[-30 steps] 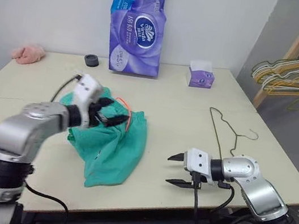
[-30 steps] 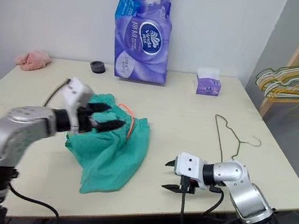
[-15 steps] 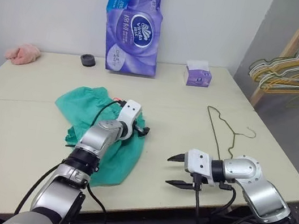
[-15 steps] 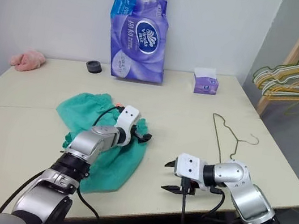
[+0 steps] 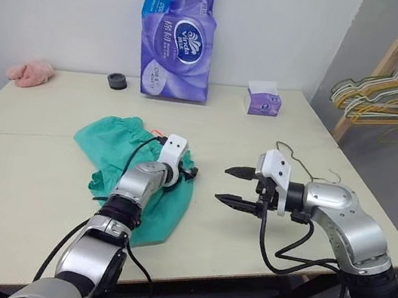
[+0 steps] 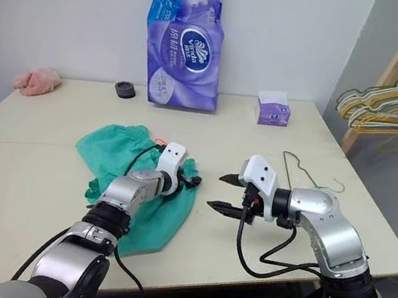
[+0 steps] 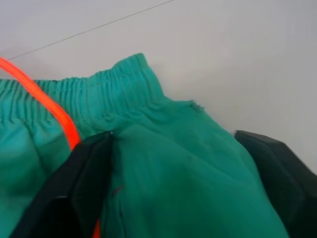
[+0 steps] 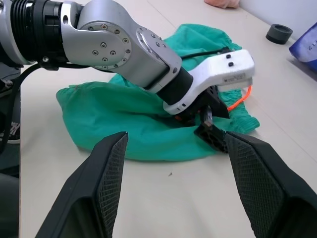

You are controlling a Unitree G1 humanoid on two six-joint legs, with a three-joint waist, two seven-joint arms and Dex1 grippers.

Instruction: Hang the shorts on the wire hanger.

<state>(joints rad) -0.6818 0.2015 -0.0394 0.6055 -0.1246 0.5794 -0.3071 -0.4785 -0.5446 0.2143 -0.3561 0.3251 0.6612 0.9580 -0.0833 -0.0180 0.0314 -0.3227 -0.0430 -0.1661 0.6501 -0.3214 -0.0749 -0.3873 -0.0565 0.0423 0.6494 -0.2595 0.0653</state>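
My gripper is to pull the edge of the teal-green shorts (image 5: 112,145), which will spread flat but stay gathered where tight puckers line the waistband (image 8: 246,120) beside loose, smooth folds.
The teal-green shorts (image 5: 117,143) lie crumpled on the table, and their orange drawstring (image 7: 49,106) crosses over the gathered waistband. My left gripper (image 5: 188,172) rests low on the shorts' right edge by the waistband. It is open, and its black fingers (image 7: 91,171) straddle a ridge of fabric. My right gripper (image 5: 232,185) hovers open above the table just right of the shorts, pointing at the left gripper, with nothing between its fingers (image 8: 106,183). The wire hanger (image 5: 282,144) lies flat on the table behind the right arm, which hides part of it.
A tall purple tissue pack (image 5: 175,38), a small purple tissue box (image 5: 265,99) and a black ring (image 5: 117,80) stand at the table's back. A pink cloth (image 5: 30,72) lies at the back left. A wooden rack with bunched hangers (image 5: 387,96) stands off the right.
The left arm stretched forward and came down onto the shorts' right edge. In the last half second the right gripper rose and moved left towards the shorts. The camera shifted slightly.
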